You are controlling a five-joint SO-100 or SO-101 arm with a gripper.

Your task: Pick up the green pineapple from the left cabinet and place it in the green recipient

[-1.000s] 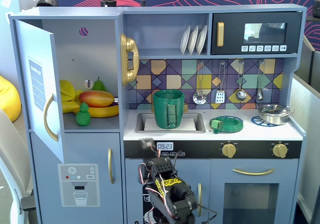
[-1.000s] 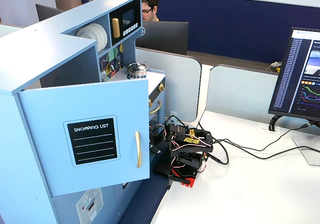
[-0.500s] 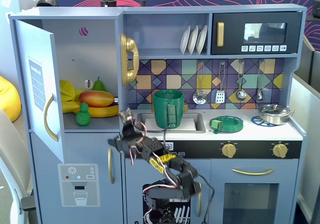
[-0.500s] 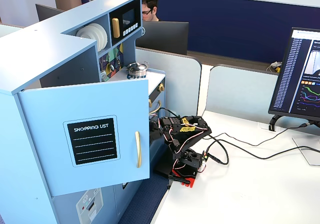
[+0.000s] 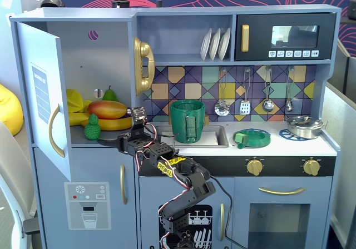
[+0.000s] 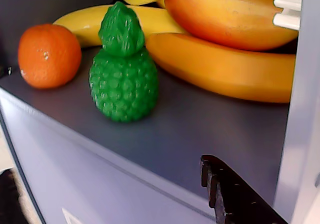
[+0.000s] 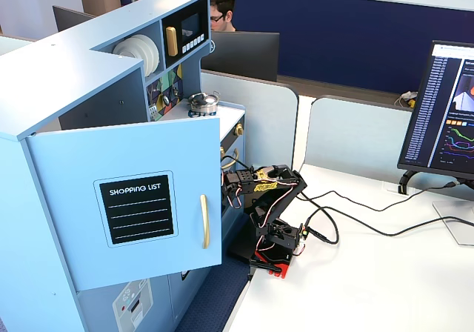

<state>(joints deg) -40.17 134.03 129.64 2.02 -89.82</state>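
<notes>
The green recipient's walls (image 5: pixel 187 121) stand higher than the green pineapple (image 5: pixel 92 128), so I expect the green pineapple to sink from view once I put it inside.
The green pineapple (image 5: pixel 92 128) stands upright near the front of the shelf in the left cabinet (image 5: pixel 108 54), whose door (image 5: pixel 41 93) hangs open. In the wrist view the pineapple (image 6: pixel 123 69) is close ahead, up and left of my one visible dark finger (image 6: pixel 225 196). My gripper (image 5: pixel 114 139) hovers at the shelf's front edge, just right of the pineapple, open and holding nothing. The green recipient (image 5: pixel 187 121) stands in the sink to the right. In the fixed view from the side, the door (image 7: pixel 133 198) hides the gripper and only the arm (image 7: pixel 263 191) shows.
Behind the pineapple lie a mango (image 5: pixel 107 109), bananas (image 5: pixel 115 124) and a pear (image 5: pixel 110 95); an orange (image 6: pixel 49 55) sits to its left in the wrist view. A flat green dish (image 5: pixel 252 137) and a metal pot (image 5: pixel 304 125) rest on the counter.
The arm has unfolded from low in front of the lower cupboards, risen, and swung left, bringing the gripper up to the cabinet shelf beside the pineapple.
</notes>
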